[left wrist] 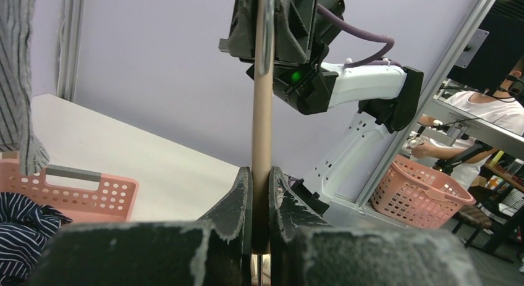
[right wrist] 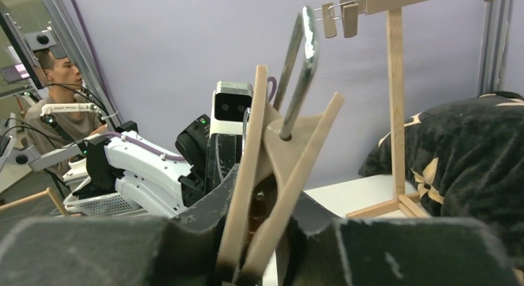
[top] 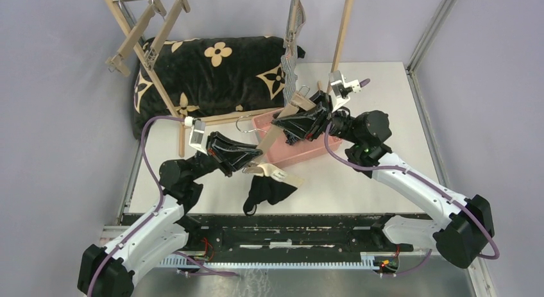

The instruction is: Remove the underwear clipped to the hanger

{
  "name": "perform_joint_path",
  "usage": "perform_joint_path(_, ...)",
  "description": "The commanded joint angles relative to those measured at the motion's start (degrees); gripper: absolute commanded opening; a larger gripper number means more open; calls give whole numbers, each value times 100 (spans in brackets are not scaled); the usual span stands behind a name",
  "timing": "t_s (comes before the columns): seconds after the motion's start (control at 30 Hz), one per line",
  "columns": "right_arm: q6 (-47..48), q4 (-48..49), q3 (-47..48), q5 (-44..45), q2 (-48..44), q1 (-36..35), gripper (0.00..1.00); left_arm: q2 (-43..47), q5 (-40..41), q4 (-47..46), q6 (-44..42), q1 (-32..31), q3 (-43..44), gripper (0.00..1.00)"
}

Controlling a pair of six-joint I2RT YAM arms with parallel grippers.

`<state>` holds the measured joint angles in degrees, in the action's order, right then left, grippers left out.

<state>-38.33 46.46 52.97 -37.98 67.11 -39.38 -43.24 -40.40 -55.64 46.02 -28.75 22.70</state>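
The end clip [top: 253, 170] is holding the black underwear while my left gripper is closed on the hanger's lower bar [top: 265, 145], so my left gripper should open and then squeeze the end clip.
A wooden hanger [top: 277, 138] lies tilted between both grippers above the pink basket [top: 306, 152]. My left gripper [top: 258, 163] is shut on its lower bar, seen as a tan bar [left wrist: 262, 125] between the jaws [left wrist: 260, 175]. My right gripper [top: 287, 125] is shut on the hanger's upper wooden clip [right wrist: 272, 156], below the metal hook [right wrist: 300, 70]. The black underwear [top: 266, 191] hangs from the hanger's low end clip [top: 279, 175] onto the table. The navy striped underwear [left wrist: 21, 221] lies in the basket [left wrist: 80, 190]. The grey-and-white striped underwear [top: 293, 50] hangs on the rack.
A wooden rack [top: 138, 37] with empty clip hangers stands at the back left, and its right post [top: 342, 34] is near my right arm. A black floral blanket [top: 212, 72] lies behind it. Another pink basket [left wrist: 420, 190] and a person are off the table.
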Motion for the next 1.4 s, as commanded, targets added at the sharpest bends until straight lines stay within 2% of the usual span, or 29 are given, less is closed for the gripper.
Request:
perform_joint_path(0.0, 180, -93, 394, -222, 8, -81, 25, 35, 244, -463, 210, -25, 84, 3)
perform_joint_path(0.03, 237, -191, 391, -197, -22, -84, 28, 73, 270, -481, 201, -27, 74, 3)
perform_joint_path(0.1, 373, -393, 357, -100, -112, -93, 49, 151, 318, -443, 160, -25, 94, 3)
perform_joint_path(0.13, 416, -415, 306, -48, -170, -95, 55, 176, 328, -362, 127, -25, 124, 3)
perform_joint_path(0.2, 499, -474, 253, -1, -256, -96, 57, 193, 331, -244, 79, -26, 182, 3)
perform_joint_path(0.23, 528, -520, 265, 1, -277, -97, 56, 189, 331, -245, 74, -25, 186, 3)
perform_joint_path(0.33, 554, -584, 305, -49, -279, -92, 44, 156, 363, -310, 104, -25, 162, 3)
perform_joint_path(0.43, 554, -576, 343, -159, -242, -90, 22, 116, 366, -360, 138, -35, 162, 3)
perform_joint_path(0.5, 567, -576, 341, -176, -242, -99, 3, 97, 361, -376, 153, -35, 152, 3)
perform_joint_path(0.63, 594, -555, 304, -129, -283, -91, 1, 88, 402, -246, 163, -35, 149, 4)
perform_joint_path(0.77, 527, -471, 281, -178, -315, -105, 1, 158, 515, 161, 26, -34, 169, 20)
perform_joint_path(0.8, 512, -471, 286, -176, -325, -103, 1, 194, 527, 271, -34, -37, 165, 36)
perform_joint_path(0.83, 511, -485, 289, -180, -332, -102, 1, 233, 545, 378, -98, -40, 183, 47)
perform_joint_path(0.87, 510, -488, 287, -179, -341, -105, 1, 271, 545, 451, -163, -40, 185, 50)
perform_joint_path(0.93, 502, -468, 277, -166, -342, -104, 1, 350, 537, 535, -260, -38, 190, 51)
perform_joint_path(1.03, 451, -380, 253, -122, -340, -99, 1, 416, 507, 536, -335, -35, 167, 45)
perform_joint_path(1.1, 449, -361, 237, -84, -347, -100, 1, 430, 531, 558, -317, -37, 157, 46)
perform_joint_path(1.2, 464, -359, 216, -107, -357, -114, 1, 467, 577, 777, -417, -40, 176, 53)
perform_joint_path(1.23, 485, -361, 206, -120, -377, -116, 1, 494, 598, 886, -494, -35, 180, 62)
perform_joint_path(1.3, 524, -442, 204, -112, -436, -121, 1, 597, 673, 1296, -772, -39, 230, 74)
perform_joint_path(1.37, 601, -574, 240, -127, -503, -125, 1, 721, 755, 1875, -1075, -35, 302, 76)
